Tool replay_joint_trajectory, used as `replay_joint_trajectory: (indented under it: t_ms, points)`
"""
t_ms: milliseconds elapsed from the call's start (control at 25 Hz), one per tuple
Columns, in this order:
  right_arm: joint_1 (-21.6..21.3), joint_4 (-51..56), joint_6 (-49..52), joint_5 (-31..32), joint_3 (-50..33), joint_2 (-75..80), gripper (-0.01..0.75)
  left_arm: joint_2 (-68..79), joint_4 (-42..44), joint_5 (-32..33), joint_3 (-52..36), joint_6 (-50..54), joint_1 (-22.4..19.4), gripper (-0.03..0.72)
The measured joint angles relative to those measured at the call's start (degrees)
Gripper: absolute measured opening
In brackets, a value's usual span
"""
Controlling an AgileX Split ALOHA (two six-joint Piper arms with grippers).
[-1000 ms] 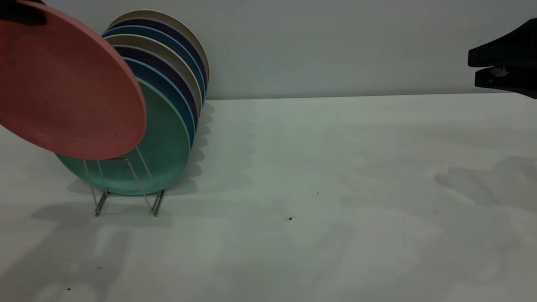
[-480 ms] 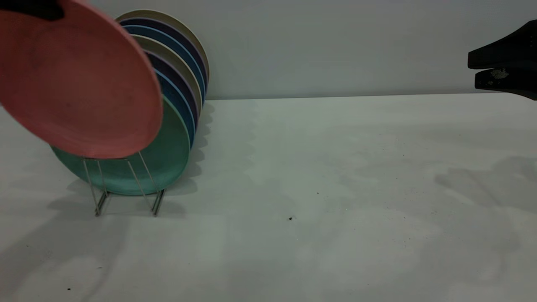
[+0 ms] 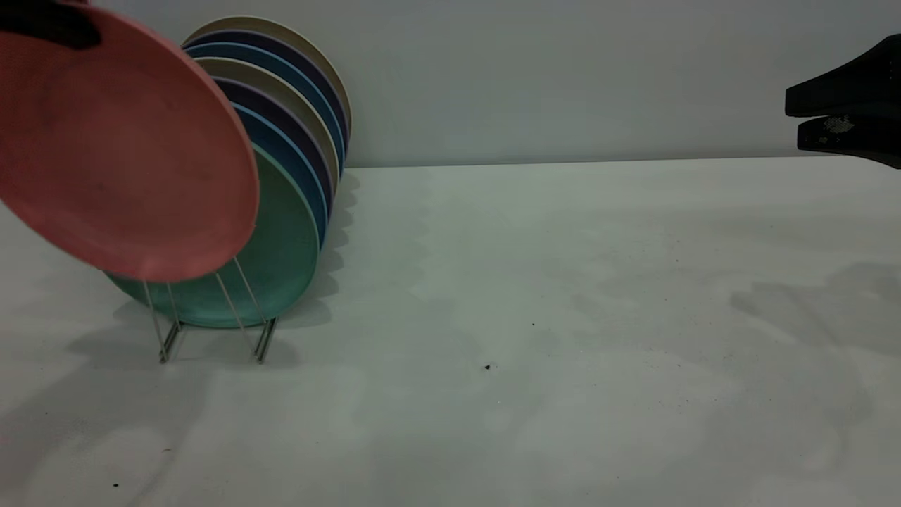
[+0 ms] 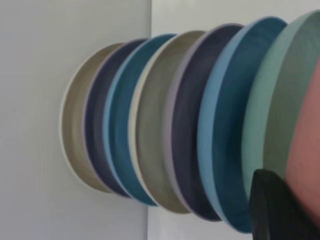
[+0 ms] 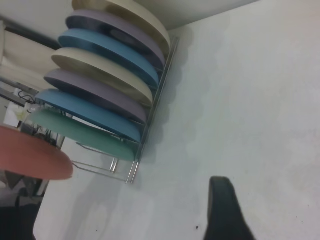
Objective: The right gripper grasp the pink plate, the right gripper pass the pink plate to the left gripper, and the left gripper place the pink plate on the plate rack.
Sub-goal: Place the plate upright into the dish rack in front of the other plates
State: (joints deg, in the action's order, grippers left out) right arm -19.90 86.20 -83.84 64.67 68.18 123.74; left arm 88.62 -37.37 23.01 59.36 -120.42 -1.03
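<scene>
Next, I lift the pink plate with my left gripper and lower it between the rack's front loop and the green plate, because the pink plate's lower edge [image 3: 179, 274] hangs outside that loop.
My left gripper [image 3: 49, 24] is at the top left, shut on the upper rim of the pink plate [image 3: 127, 155]. It holds the plate tilted in the air, with the lower edge just over the front loops of the plate rack [image 3: 262, 341]. The plate overlaps the green plate [image 3: 281, 260] from the front. In the left wrist view one black finger [image 4: 275, 210] lies against the pink plate [image 4: 305, 150]. My right gripper [image 3: 792, 116] hangs empty at the far right, above the table, its jaws wide apart. The right wrist view shows the pink plate [image 5: 30, 155] in front of the rack [image 5: 150, 125].
Several plates stand in the rack behind the green one: blue [image 3: 295, 162], purple, cream. A grey wall runs right behind the rack. White table [image 3: 528, 317] stretches between the rack and my right gripper.
The pink plate has swung right, then slightly back left, and come down, so its lower edge now sits lower over the front rack loops. The right gripper has not moved.
</scene>
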Motion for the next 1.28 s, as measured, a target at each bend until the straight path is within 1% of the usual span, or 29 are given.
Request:
replay_joint_trajectory:
  t_ms: [200, 520, 920, 1120, 1280]
  points:
    - [0.0, 0.0, 0.0, -0.1, 0.0, 0.0, 0.480, 0.5, 0.4, -1.2, 0.0, 0.0, 0.0, 0.054]
    - [0.0, 0.0, 0.0, -0.6, 0.0, 0.0, 0.480, -4.1, 1.5, -1.7, 0.1, 0.0, 0.0, 0.054]
    - [0.0, 0.0, 0.0, -0.8, 0.0, 0.0, 0.480, -0.1, 2.3, -2.2, 0.1, 0.0, 0.0, 0.054]
    - [0.0, -0.1, -0.1, -0.9, 0.0, 0.0, 0.480, -0.9, 5.5, -3.9, 0.1, 0.0, 0.8, 0.054]
    - [0.0, -0.1, -0.1, -1.1, 0.0, 0.0, 0.480, -1.4, 7.2, -4.6, 0.2, 0.0, 2.6, 0.054]
